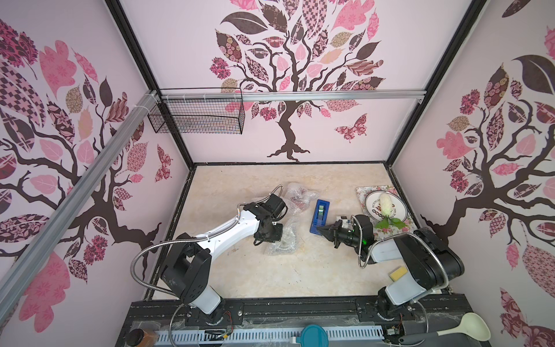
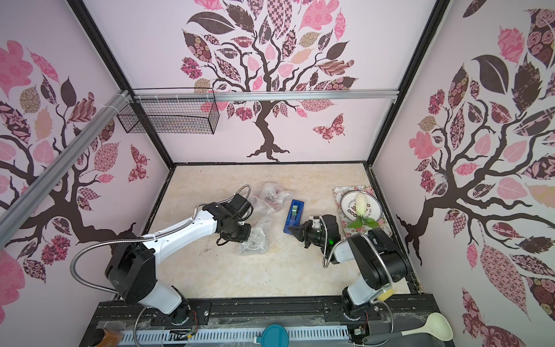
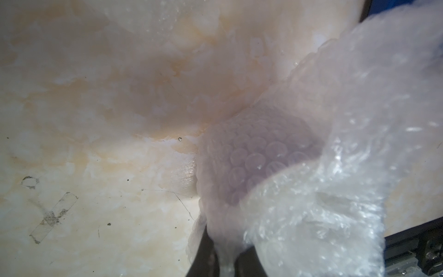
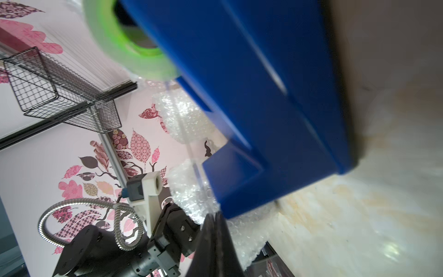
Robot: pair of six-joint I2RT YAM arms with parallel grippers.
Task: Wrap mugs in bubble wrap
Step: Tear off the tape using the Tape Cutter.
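Observation:
The clear tape piece [image 4: 185,133] still connects the green tape roll to my right gripper, so I'll tear it free before taping the wrap fold my left gripper pinches [image 3: 229,244].
A crumpled bundle of bubble wrap [image 1: 283,240] lies mid-table, and a pale lavender mug [image 3: 259,158] shows through it in the left wrist view. My left gripper [image 3: 224,261] is shut, pinching a fold of that wrap, and in both top views it sits at the bundle's left side [image 2: 241,235]. A second wrapped bundle [image 1: 297,196] with a red mug inside lies further back. My right gripper [image 4: 214,217] is shut at the near end of the blue tape dispenser [image 1: 320,214]. A thin clear strip from the green tape roll [image 4: 134,48] runs to its tips.
A floral tray [image 1: 362,192] at the right holds a plate [image 1: 372,202] with a white vegetable and leaves. A yellow sponge [image 1: 398,273] lies beside the right arm's base. A wire basket [image 1: 198,117] hangs on the back-left rail. A ladle [image 1: 468,326] and a teal lid [image 1: 313,336] rest at the front edge.

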